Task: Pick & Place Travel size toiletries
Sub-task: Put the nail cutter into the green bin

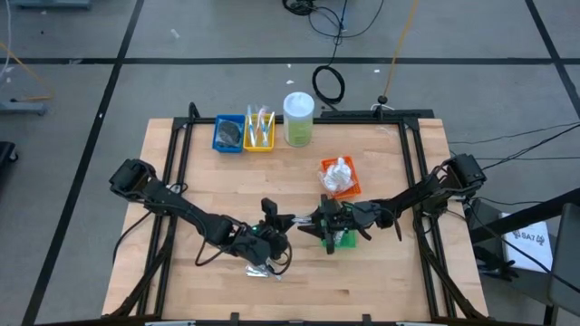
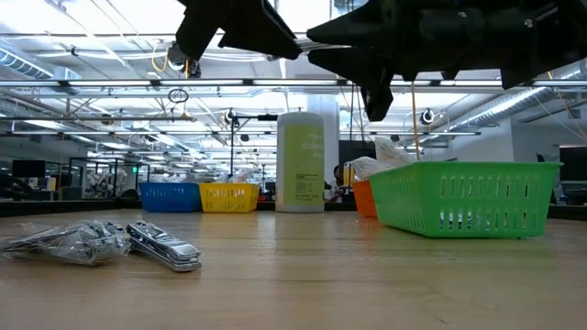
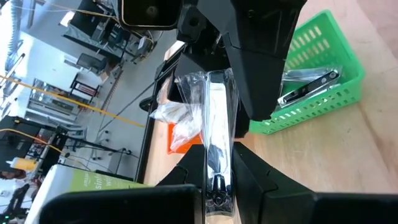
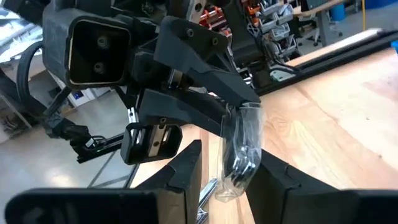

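Observation:
My right gripper is meeting the nail clipper's loose end point(image 4: 234, 184) at an angle. It should move back, level out and grab that loose end straight on.
My left gripper point(image 1: 283, 220) is shut on a silvery nail clipper in clear wrap point(image 3: 217, 143), above the table's middle. My right gripper point(image 4: 230, 177) faces it from the right, open. Its fingers point(image 4: 186, 168) stand on either side of the nail clipper's free end point(image 4: 242, 155); whether they touch it I cannot tell. The green tray point(image 1: 343, 241) sits just below the right gripper, with one silvery nail clipper point(image 3: 310, 84) lying in it. More wrapped silvery nail clippers point(image 2: 101, 243) lie flat on the table near its near edge point(image 1: 263, 269). My left gripper pinches the wrapped nail clipper between its two fingers at one end point(image 3: 217, 186). The fingers lie level, pointing toward the table's right, and the nail clipper runs along them. It is lifted clear of the table, and its other end point(image 4: 239, 168) sticks out toward my right gripper.
The orange tray point(image 1: 340, 177) with white crinkly packets point(image 3: 177, 115) stands behind the green tray. The blue tray point(image 1: 228, 134), the yellow tray point(image 1: 259, 132) and the tall white tub with a green label point(image 1: 298, 118) line the far edge. Bare wood shows at left and right.

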